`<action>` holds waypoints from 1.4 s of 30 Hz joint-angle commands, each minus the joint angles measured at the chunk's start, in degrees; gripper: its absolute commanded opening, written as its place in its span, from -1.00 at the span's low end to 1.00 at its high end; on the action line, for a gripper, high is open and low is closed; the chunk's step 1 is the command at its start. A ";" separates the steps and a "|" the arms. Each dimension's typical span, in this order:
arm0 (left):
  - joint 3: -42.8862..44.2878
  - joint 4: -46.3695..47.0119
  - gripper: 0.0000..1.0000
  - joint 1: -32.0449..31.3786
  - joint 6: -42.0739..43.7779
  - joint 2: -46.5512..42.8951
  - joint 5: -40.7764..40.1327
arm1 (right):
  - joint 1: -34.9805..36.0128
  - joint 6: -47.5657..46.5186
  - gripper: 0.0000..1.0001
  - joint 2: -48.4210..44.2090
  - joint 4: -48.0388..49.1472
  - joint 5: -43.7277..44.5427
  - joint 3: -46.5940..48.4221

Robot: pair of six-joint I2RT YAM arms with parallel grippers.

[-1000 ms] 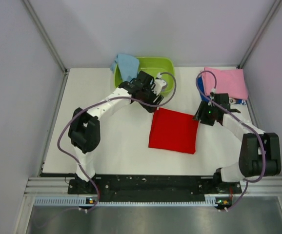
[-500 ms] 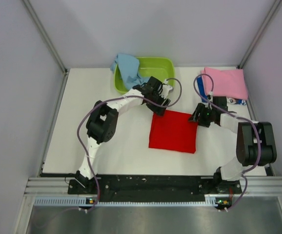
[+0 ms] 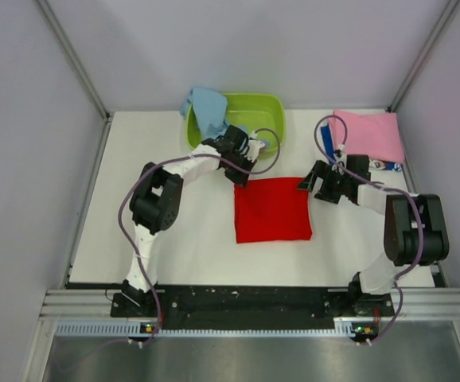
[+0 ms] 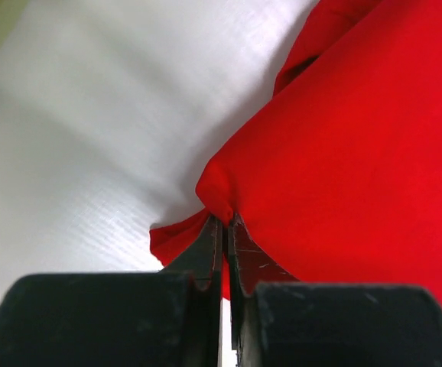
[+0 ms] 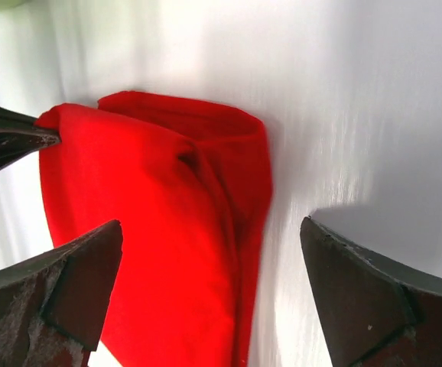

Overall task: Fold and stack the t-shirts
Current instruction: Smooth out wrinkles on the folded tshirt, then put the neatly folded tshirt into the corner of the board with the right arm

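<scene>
The red t-shirt's corner [image 3: 240,186] in my left gripper is far from the pink t-shirt, so my right gripper should pinch the nearer corner [image 3: 302,183] and bring the red t-shirt over.
The folded red t-shirt [image 3: 271,210] lies flat mid-table. My left gripper [image 3: 243,176] is shut on its far left corner; in the left wrist view the jaws [image 4: 225,223] pinch a bunched tip of the red cloth [image 4: 359,153]. My right gripper [image 3: 307,182] stands wide open over the far right corner, the fingers [image 5: 211,225] straddling the folded edge of the red t-shirt [image 5: 152,229] without touching it. A pink t-shirt [image 3: 369,134] lies folded at the back right on a dark blue one [image 3: 326,151]. A light blue t-shirt [image 3: 207,109] hangs over the basin's rim.
The lime green basin [image 3: 259,105] stands at the back centre, just behind my left gripper. Metal frame posts rise at both back corners. Purple cables loop off both arms.
The left gripper has closed on the red t-shirt's far left corner and the right gripper has opened wide. The red t-shirt has shifted a little left and squared up.
</scene>
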 commanded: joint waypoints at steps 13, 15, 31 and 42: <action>-0.07 -2.47 -1.00 1.97 3.13 1.57 -5.21 | 0.23 8.44 0.74 17.14 8.30 -12.62 3.40; 0.37 -2.56 -1.00 2.15 3.04 1.83 -5.39 | 0.41 10.28 0.62 18.73 10.91 -15.25 3.32; 2.22 -3.88 -1.00 3.02 3.66 2.80 -5.56 | 1.29 18.74 -1.00 20.77 27.20 -22.38 4.20; 1.87 -6.69 0.05 3.38 5.85 -5.36 -7.67 | 1.03 -6.22 -1.00 5.21 -8.47 -3.42 11.75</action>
